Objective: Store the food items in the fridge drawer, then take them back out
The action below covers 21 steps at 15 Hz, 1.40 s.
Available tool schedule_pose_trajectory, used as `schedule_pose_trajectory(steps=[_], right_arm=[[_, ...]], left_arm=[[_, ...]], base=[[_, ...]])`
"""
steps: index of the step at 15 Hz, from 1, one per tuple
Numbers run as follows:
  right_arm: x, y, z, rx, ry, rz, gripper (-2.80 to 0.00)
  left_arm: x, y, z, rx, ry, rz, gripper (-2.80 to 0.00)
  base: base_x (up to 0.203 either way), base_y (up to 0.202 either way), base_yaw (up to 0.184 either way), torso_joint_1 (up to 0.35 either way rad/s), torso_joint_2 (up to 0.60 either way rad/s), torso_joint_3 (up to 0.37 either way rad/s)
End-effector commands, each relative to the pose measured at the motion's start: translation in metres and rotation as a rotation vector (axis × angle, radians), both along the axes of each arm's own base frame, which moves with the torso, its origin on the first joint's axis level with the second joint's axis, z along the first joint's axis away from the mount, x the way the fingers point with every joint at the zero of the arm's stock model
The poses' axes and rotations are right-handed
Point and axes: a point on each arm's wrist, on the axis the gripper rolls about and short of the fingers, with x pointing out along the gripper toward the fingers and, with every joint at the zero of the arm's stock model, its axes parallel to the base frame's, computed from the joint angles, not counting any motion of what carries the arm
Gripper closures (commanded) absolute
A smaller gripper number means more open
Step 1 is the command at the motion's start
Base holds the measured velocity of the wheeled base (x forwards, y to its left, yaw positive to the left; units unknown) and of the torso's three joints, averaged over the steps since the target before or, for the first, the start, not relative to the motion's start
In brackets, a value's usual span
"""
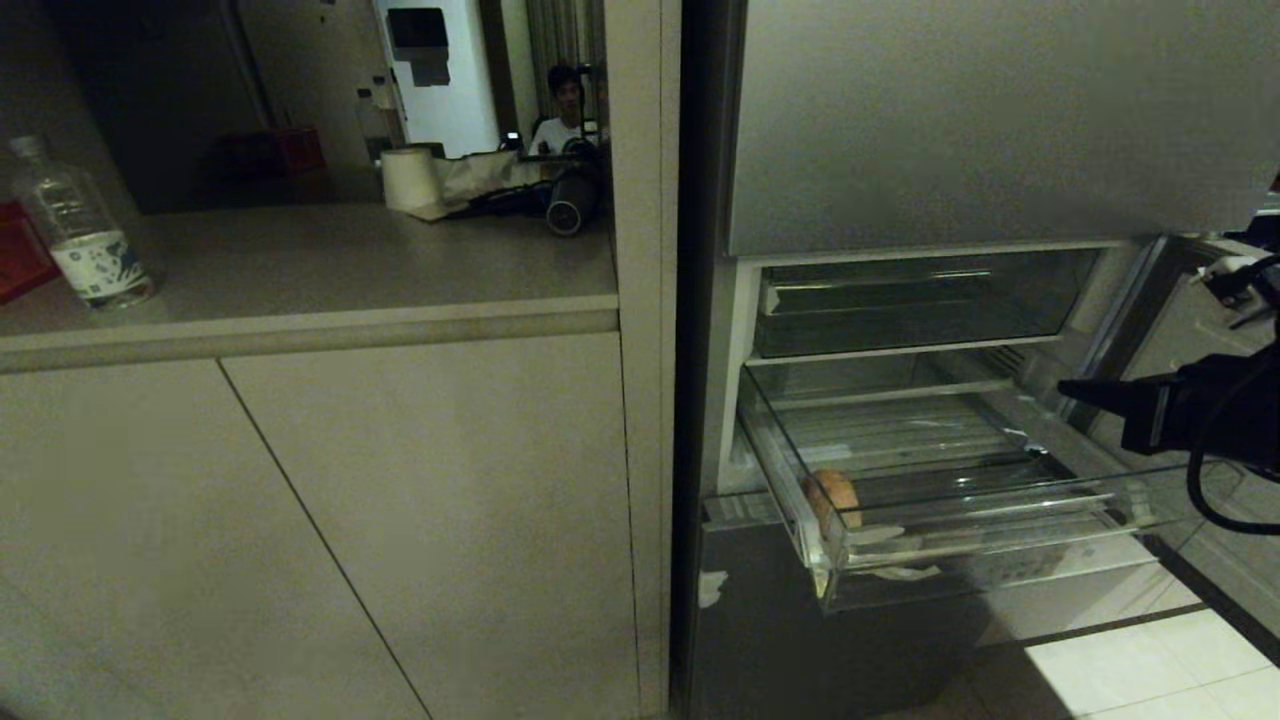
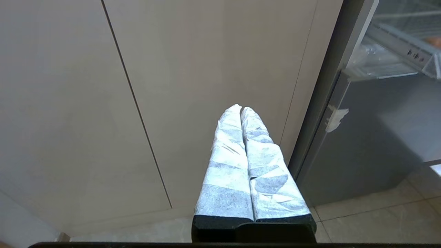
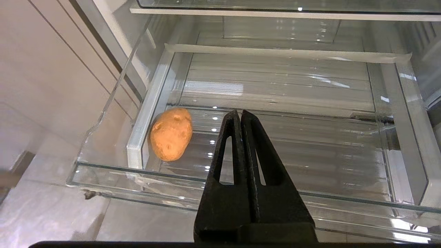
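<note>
My right gripper is moving toward the lump [image 1: 834, 502] and should keep going until its fingers can open over it, with the tan-orange lump clear of the bin [image 1: 924, 307] above the drawer.
The clear fridge drawer [image 1: 1000, 540] [image 3: 110, 165] stands pulled out of the lower fridge. One food item, a tan-orange oval lump [image 1: 833, 497] [image 3: 171, 133], lies on its ribbed floor against the left wall near the front lip. No other food item shows in these views. My right gripper [image 1: 1066, 390] [image 3: 239, 112] hovers above the drawer's right side, shut with nothing between its fingers, apart from the lump. My left gripper [image 2: 241, 107] is shut and empty, low down in front of the cabinet doors.
A beige cabinet [image 1: 330, 500] with a counter fills the left half. On the counter stand a water bottle [image 1: 82, 232], a paper roll [image 1: 410, 178] and dark gear. A shallower clear bin [image 1: 900, 300] sits above the drawer. A person [image 1: 562, 105] is far behind. Tiled floor [image 1: 1150, 660] lies below.
</note>
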Motion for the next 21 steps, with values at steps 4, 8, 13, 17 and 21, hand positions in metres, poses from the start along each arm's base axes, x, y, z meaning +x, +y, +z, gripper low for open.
schedule_pose_trajectory(steps=[4,8,13,17,21], right_arm=[[0.015,-0.002,-0.021,0.014,0.077,0.004,0.0],[0.033,0.005,-0.051,-0.03,0.165,0.061,0.0],[0.081,0.04,-0.088,-0.102,0.266,0.074,0.0],[0.11,0.051,-0.092,-0.129,0.332,0.068,0.0],[0.131,0.062,-0.086,-0.133,0.416,0.096,0.0]], left_arm=[[0.0,0.0,0.0,0.0,0.001,0.0,0.0],[0.0,0.0,0.0,0.0,0.001,0.0,0.0],[0.0,0.0,0.0,0.0,0.001,0.0,0.0],[0.0,0.0,0.0,0.0,0.001,0.0,0.0],[0.0,0.0,0.0,0.0,0.001,0.0,0.0]], base=[[0.0,0.0,0.0,0.159,-0.35,-0.19],[0.0,0.0,0.0,0.026,-0.06,-0.031],[0.0,0.0,0.0,0.0,0.0,0.0],[0.0,0.0,0.0,0.0,0.0,0.0],[0.0,0.0,0.0,0.0,0.0,0.0]])
